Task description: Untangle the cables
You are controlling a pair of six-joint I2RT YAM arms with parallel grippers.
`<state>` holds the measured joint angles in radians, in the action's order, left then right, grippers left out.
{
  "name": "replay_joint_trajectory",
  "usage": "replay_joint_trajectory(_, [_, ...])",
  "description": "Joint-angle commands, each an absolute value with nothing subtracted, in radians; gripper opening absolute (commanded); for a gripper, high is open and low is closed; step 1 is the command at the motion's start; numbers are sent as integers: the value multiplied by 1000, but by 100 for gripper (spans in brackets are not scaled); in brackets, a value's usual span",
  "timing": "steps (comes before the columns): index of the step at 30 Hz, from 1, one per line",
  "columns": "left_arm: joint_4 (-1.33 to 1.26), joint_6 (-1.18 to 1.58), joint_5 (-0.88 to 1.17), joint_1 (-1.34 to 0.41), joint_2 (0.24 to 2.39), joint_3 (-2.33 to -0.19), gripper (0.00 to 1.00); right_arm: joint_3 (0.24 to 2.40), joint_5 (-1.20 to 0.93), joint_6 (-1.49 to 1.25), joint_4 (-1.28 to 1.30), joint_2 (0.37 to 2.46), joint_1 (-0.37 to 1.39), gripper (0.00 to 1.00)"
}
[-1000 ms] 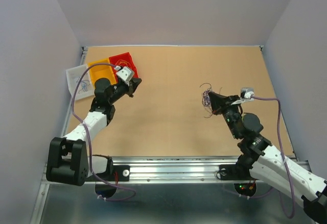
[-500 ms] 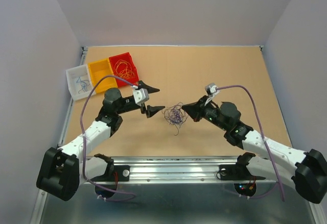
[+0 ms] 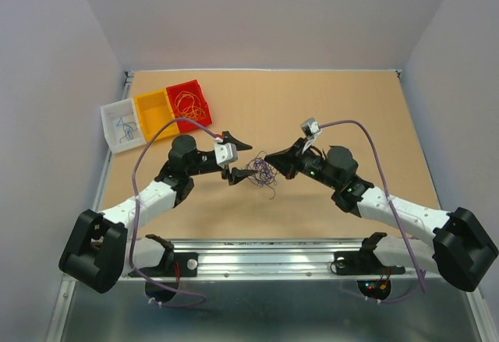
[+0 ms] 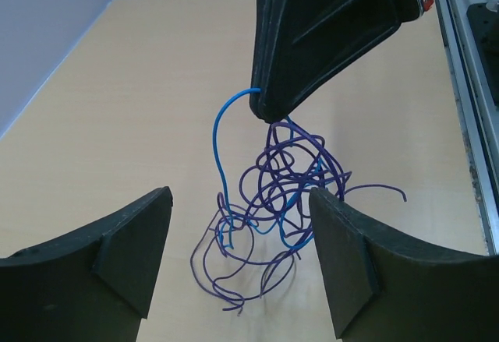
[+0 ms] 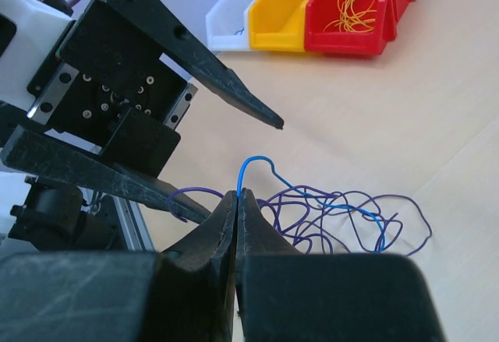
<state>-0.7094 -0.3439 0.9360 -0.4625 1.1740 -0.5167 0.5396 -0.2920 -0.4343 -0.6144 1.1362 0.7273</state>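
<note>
The blue cable in my right gripper (image 4: pixel 218 155) weaves through the purple cables, so the robot's left gripper should grip the purple cables (image 4: pixel 274 177) and pull them away.
A tangle of thin purple and blue cables (image 3: pixel 266 173) hangs at the middle of the table, its lower loops (image 4: pixel 234 280) touching the board. My right gripper (image 3: pixel 268 156) is shut on the top loop of one blue cable (image 5: pixel 253 160) and holds the bundle (image 5: pixel 335 209) up. My left gripper (image 3: pixel 248 157) faces it from the left, open, with its fingers (image 4: pixel 132 241) on either side of the bundle's (image 4: pixel 288 194) lower part, touching nothing. The right gripper's tip (image 4: pixel 265 112) shows above the tangle in the left wrist view.
Three small bins stand at the far left corner: a red bin (image 3: pixel 189 100) holding orange-yellow wires, a yellow bin (image 3: pixel 153 108) and a white bin (image 3: pixel 121 122) holding a few wires. A metal rail (image 3: pixel 265 252) runs along the near edge.
The left arm came from the red bin to the middle and its gripper opened. The right arm carried the tangle leftward from the right side to the middle.
</note>
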Motion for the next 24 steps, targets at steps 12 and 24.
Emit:
replay_joint_trajectory(12, [-764,-373,900,-512,1114,-509,48,584,-193,-445,-704,1126,732,1])
replay_joint_trajectory(24, [-755,-380,816,-600,1249,-578,47,580,-201,-446,-707,1123,732,0])
